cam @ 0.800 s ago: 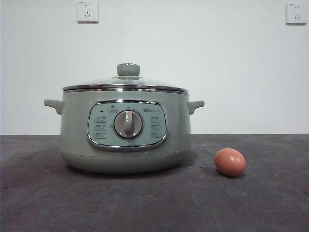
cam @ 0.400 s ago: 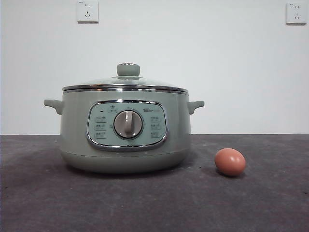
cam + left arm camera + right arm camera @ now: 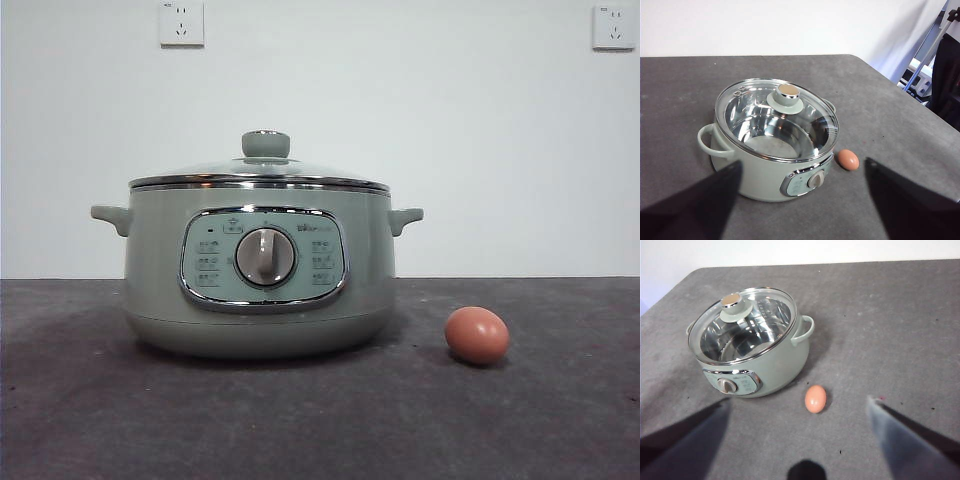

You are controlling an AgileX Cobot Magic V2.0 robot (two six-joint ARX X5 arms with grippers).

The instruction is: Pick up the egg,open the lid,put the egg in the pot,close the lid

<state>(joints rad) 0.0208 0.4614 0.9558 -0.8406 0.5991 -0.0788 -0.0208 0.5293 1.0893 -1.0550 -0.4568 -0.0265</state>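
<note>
My gripper will open the glass lid (image 3: 264, 168), and the lid will come away whole, because the plain metal rim (image 3: 260, 183) simply rests all round the pot's edge.
The sage-green pot (image 3: 155, 270) stands left of the middle of the dark table, its dial facing the front view. The glass lid (image 3: 300, 172) with its green knob (image 3: 265, 144) sits shut on the pot. The brown-orange egg (image 3: 477, 334) lies on the table to the pot's right, apart from it. My left gripper (image 3: 802, 161) is open and empty, high above and back from the pot (image 3: 760, 177), the lid (image 3: 747, 107) and the egg (image 3: 848, 159). My right gripper (image 3: 799, 400) is open and empty, high above the egg (image 3: 815, 399) and the pot (image 3: 785, 365). Neither arm shows in the front view.
The grey table (image 3: 560, 420) runs wide around the pot and the egg. A white wall with two sockets (image 3: 181, 23) stands behind. Equipment (image 3: 945, 75) stands beyond the table's edge in the left wrist view.
</note>
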